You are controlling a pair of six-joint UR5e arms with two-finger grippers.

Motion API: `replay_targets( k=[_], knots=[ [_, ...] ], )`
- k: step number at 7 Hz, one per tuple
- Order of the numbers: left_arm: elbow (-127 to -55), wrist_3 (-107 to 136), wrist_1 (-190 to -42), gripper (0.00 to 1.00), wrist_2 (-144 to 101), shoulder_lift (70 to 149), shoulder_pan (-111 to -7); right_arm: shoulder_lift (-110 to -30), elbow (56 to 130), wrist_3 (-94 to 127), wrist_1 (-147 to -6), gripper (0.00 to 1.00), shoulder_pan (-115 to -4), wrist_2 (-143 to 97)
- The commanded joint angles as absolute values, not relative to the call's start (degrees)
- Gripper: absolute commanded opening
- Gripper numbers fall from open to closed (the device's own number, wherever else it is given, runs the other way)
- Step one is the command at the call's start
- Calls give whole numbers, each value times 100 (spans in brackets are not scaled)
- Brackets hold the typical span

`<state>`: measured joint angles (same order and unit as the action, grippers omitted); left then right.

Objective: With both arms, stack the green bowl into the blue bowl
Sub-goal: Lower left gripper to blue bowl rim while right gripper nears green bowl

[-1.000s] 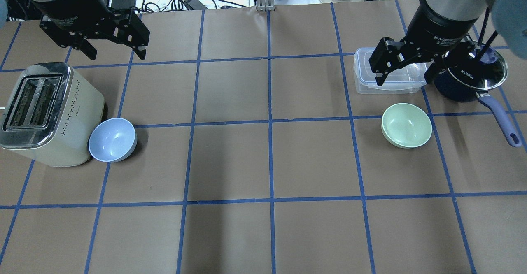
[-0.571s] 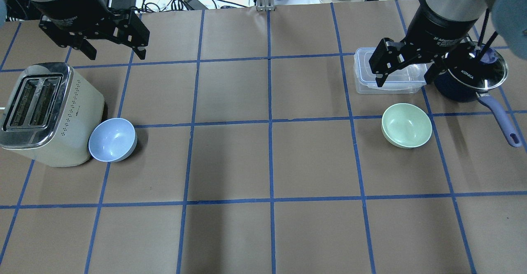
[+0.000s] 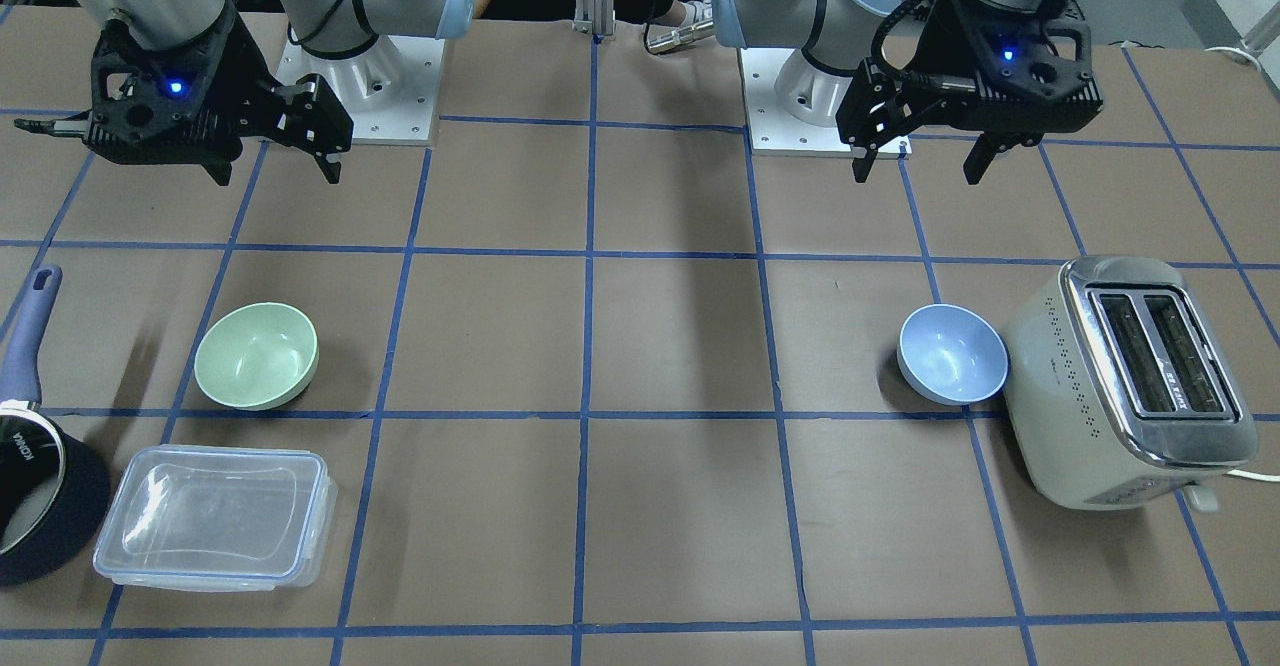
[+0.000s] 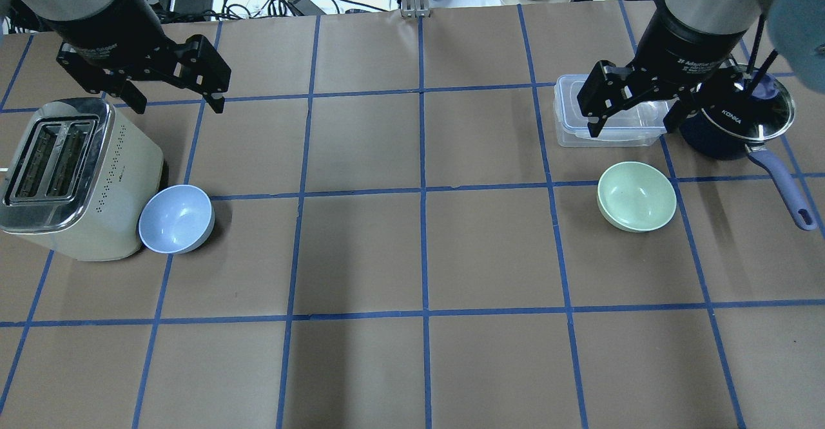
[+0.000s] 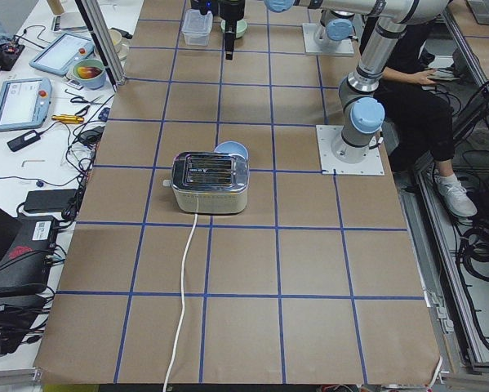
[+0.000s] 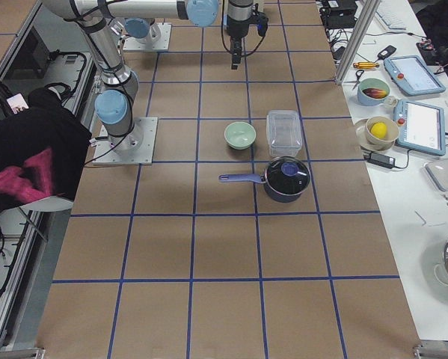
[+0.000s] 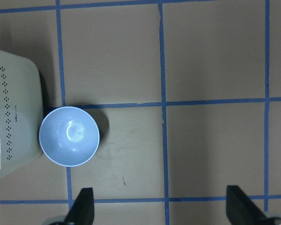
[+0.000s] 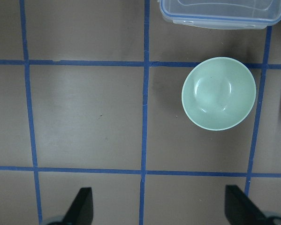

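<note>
The rim of the blue bowl (image 3: 954, 355) only touches the toaster's side (image 3: 1011, 360), so the blue bowl will come away and the toaster will stay in place when the robot lifts the bowl.
The green bowl (image 4: 637, 196) sits upright and empty on the right half of the table; it also shows in the front view (image 3: 256, 356) and the right wrist view (image 8: 218, 93). The blue bowl (image 4: 175, 218) sits upright on the left half, touching the toaster's side, and shows in the left wrist view (image 7: 69, 136). My left gripper (image 4: 180, 107) is open and empty, high above the table behind the blue bowl. My right gripper (image 4: 633, 129) is open and empty, high above the far side of the green bowl.
A cream toaster (image 4: 71, 178) stands left of the blue bowl. A clear lidded container (image 4: 567, 126) lies just behind the green bowl. A dark saucepan (image 4: 741, 126) with a glass lid and a bluish handle (image 4: 783, 187) stands right of it.
My left gripper has shifted slightly toward the toaster and the blue bowl. My right gripper has hardly moved. Both bowls have stayed in place.
</note>
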<state>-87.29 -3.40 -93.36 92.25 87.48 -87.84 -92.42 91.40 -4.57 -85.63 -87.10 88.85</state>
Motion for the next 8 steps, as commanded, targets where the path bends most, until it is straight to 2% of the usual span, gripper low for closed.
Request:
replay_targets(
  k=[1,2,5,6,8],
  knots=[
    [-9312,-360,-9378,100,9220,8797,-8414,-9237,9141,-457,-8561,100,-8710,8886],
    [-9969,-343,-9187,100,9202,8798,-8081,-9246,9141,-457,-8561,100,-8710,8894],
    [-11710,-709,-6847,100,9220,9165,-7508,-9211,9141,-457,-8526,100,-8710,8877],
    [-11881,-929,-6394,100,9272,9411,-7497,-9159,9175,-492,-8595,100,-8606,8894],
    [-11900,-1520,-6172,91,9448,9877,-7506,-8704,9316,-754,-9277,100,-7871,9149]
  ],
)
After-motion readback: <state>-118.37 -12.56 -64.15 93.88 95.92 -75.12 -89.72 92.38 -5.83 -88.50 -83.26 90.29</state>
